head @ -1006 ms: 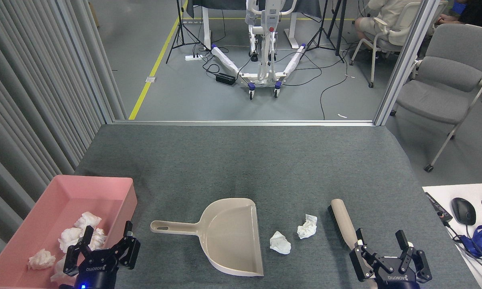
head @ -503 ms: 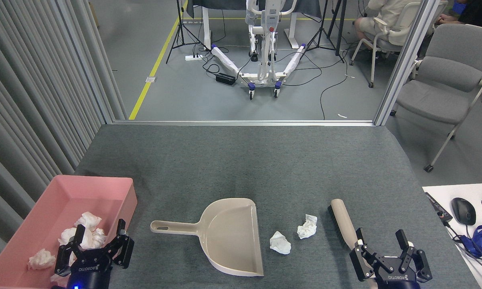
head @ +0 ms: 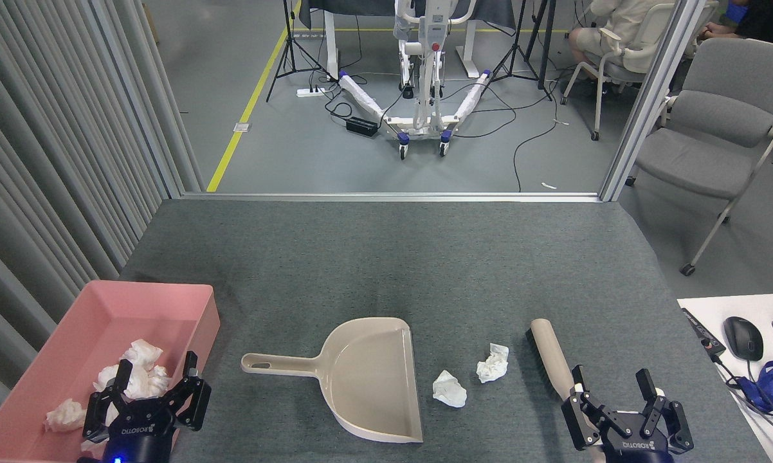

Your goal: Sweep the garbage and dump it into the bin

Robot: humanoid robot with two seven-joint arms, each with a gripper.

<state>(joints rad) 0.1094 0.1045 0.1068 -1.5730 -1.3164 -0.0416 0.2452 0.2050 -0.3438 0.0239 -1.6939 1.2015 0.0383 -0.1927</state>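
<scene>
I am to carry the beige dustpan [head: 370,378] over the pink bin, and it should then keep the swept wads together inside, because a curved rim [head: 341,412] goes around its bottom.
Two wads of white tissue garbage lie on the grey mat: one [head: 449,389] just right of the dustpan mouth, another [head: 493,363] a little farther right. More garbage wads [head: 139,370] sit inside the pink bin [head: 181,292] at the near left. The beige dustpan [head: 373,379] lies flat, handle pointing left. A beige brush [head: 550,357] lies at the right, its near end hidden behind my right gripper [head: 611,382], which is open and empty. My left gripper [head: 156,370] is open and empty, over the bin's near right corner.
Grey slatted panels [head: 58,161] wall the left side. A white desk [head: 740,360] with a mouse and blue cable adjoins the mat's right edge. Beyond the mat's far edge are floor, cables, a wheeled stand [head: 422,77], grey chairs [head: 721,128] and a seated person [head: 618,26].
My left gripper has moved slightly left, still over the bin's corner. The right gripper, dustpan, brush and wads have not moved.
</scene>
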